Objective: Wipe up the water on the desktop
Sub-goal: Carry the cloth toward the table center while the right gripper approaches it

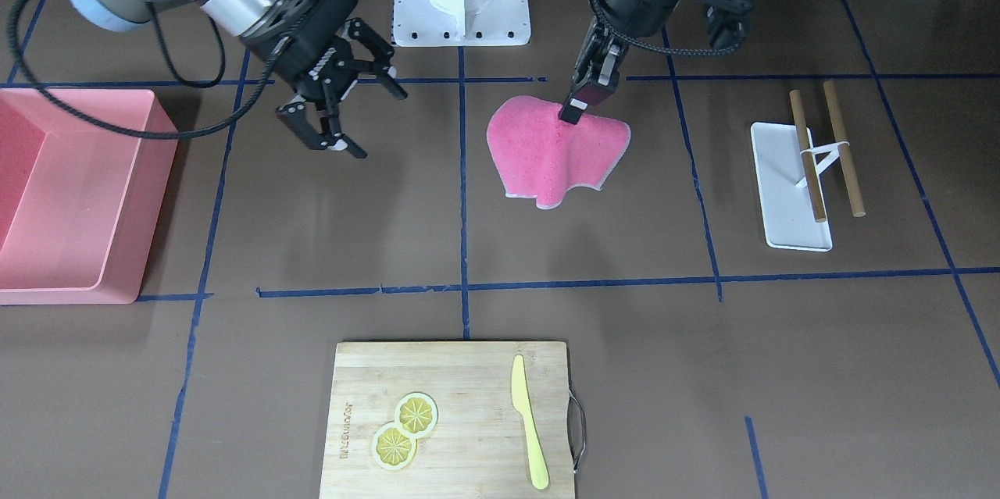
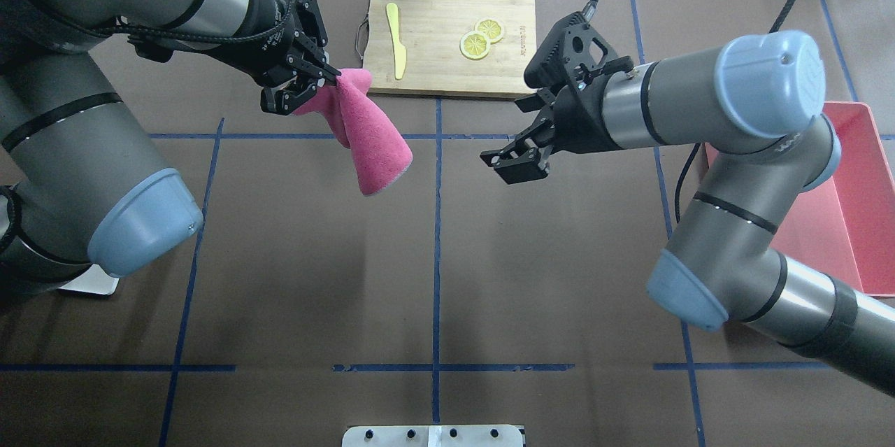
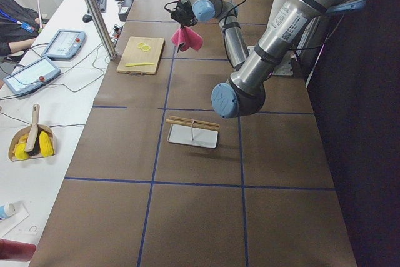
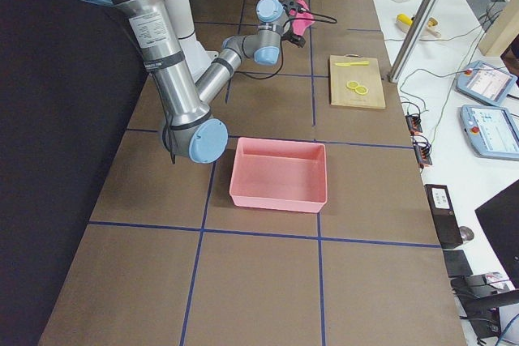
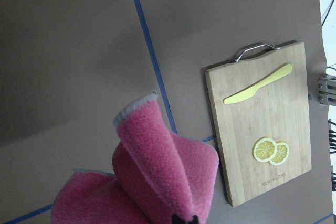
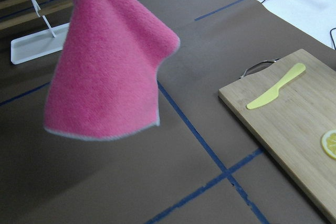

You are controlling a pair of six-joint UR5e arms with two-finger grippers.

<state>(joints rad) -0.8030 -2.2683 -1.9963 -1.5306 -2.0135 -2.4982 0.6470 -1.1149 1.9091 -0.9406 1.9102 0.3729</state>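
My left gripper will next pass the pink cloth to my right gripper, and its lower edge (image 1: 549,204) will keep hanging free above the desktop, because the cloth (image 1: 553,165) is limp and held only near its top.
My left gripper (image 1: 573,112) is shut on the top edge of a pink cloth (image 1: 547,155) and holds it off the brown desktop (image 1: 586,249), so the cloth hangs down in a cone (image 2: 370,139). The left wrist view shows the cloth (image 5: 157,182) bunched just under the fingertips. My right gripper (image 1: 355,116) is open and empty, raised above the desktop to the cloth's side (image 2: 514,166); its wrist view shows the cloth (image 6: 110,72) hanging in front of it. I see no water on the desktop in any view.
A pink bin (image 1: 78,194) stands at the right arm's end of the table. A bamboo cutting board (image 1: 453,421) with lemon slices (image 1: 405,429) and a yellow knife (image 1: 530,425) lies at the far edge. A white rack with wooden rods (image 1: 789,187) sits on the left arm's side.
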